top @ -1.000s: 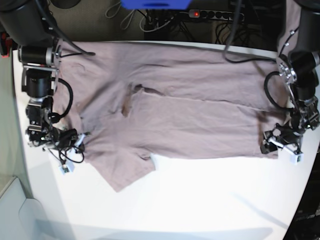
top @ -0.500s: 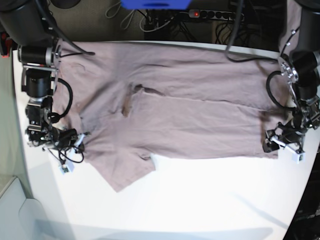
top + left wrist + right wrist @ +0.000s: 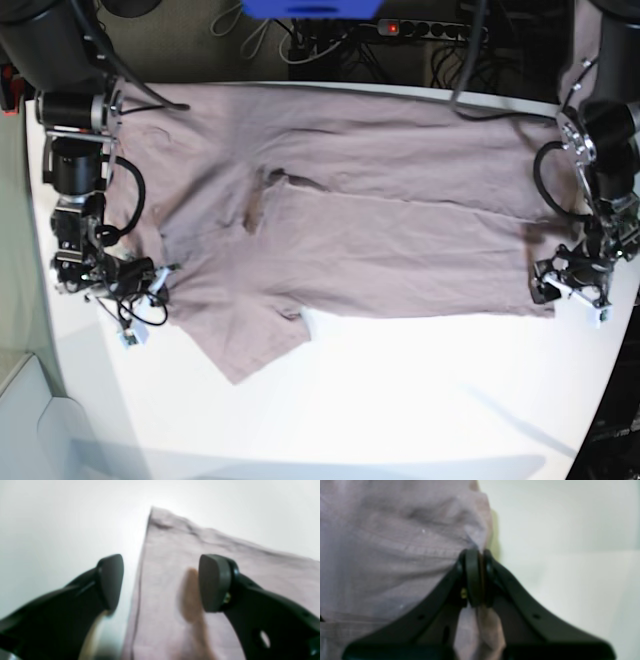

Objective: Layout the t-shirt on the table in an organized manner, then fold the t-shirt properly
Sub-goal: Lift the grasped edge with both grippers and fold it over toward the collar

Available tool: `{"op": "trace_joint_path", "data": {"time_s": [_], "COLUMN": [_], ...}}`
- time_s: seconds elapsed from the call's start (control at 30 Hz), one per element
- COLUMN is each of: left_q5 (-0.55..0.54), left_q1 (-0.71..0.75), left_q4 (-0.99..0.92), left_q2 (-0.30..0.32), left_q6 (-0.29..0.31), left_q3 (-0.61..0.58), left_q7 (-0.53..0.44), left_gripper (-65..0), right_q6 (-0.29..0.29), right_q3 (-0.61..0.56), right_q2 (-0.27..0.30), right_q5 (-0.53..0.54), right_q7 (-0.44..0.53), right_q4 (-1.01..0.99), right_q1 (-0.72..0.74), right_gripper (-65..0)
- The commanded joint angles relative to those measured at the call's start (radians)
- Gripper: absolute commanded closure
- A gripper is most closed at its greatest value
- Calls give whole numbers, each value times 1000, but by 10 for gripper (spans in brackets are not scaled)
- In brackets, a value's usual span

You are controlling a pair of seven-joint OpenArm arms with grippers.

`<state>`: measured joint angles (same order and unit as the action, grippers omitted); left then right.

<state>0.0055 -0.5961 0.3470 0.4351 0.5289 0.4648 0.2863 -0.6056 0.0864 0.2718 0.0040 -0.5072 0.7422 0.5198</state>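
Only my right gripper is holding the t-shirt, and the t-shirt's hem corner (image 3: 544, 311) is lying loose. Next, my left gripper pinches the t-shirt's side edge (image 3: 141, 580) before both grippers fold the t-shirt.
The mauve t-shirt (image 3: 370, 220) lies spread flat across the white table (image 3: 400, 400), one sleeve pointing toward the near edge. On the base view's left, my right gripper (image 3: 160, 278) is shut on the shirt's edge. The right wrist view shows the gripper (image 3: 476, 555) pinching a fold of the t-shirt (image 3: 395, 542), with fabric hanging below the jaws. On the base view's right, my left gripper (image 3: 543, 288) is open at the shirt's hem corner. In the left wrist view the gripper (image 3: 162, 582) straddles the t-shirt's (image 3: 175, 555) side edge, one finger over bare table (image 3: 62, 530).
A power strip (image 3: 430, 30) with tangled cables and a blue object (image 3: 310, 8) sit beyond the table's far edge. The table's rounded edge runs close to the arm on the right. A pale grey surface (image 3: 30, 420) lies off the table's near left corner.
The arm on the base view's right has drifted slightly right and away from me. The shirt and the other arm have not moved.
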Motion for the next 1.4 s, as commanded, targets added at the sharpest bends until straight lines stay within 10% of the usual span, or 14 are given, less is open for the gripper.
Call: {"op": "trace_joint_path", "data": {"time_s": [0.0, 0.23, 0.47, 0.87, 1.37], "left_q5": [24, 40, 34, 32, -253], "left_q1": [-22, -22, -9, -6, 169], "left_q4": [4, 1, 1, 11, 484], "left_q2": [6, -22, -25, -22, -8], "left_q6": [-17, -22, -22, -11, 52], "left_q3": [-30, -127, -123, -119, -117], "left_q7": [17, 17, 15, 15, 267], "left_gripper": [-453, -443, -202, 0, -4], "right_q6": [-1, -1, -1, -1, -4], "right_q3": [-1, -1, -1, 3, 8], "right_q2": [14, 14, 16, 30, 39], "right_q5": [-25, -25, -25, -25, -20], "right_q7": [-35, -35, -35, -37, -190], "right_q4": [3, 3, 3, 4, 491], "right_q1": [9, 9, 9, 9, -175], "right_gripper": [0, 0, 0, 0, 0]}}
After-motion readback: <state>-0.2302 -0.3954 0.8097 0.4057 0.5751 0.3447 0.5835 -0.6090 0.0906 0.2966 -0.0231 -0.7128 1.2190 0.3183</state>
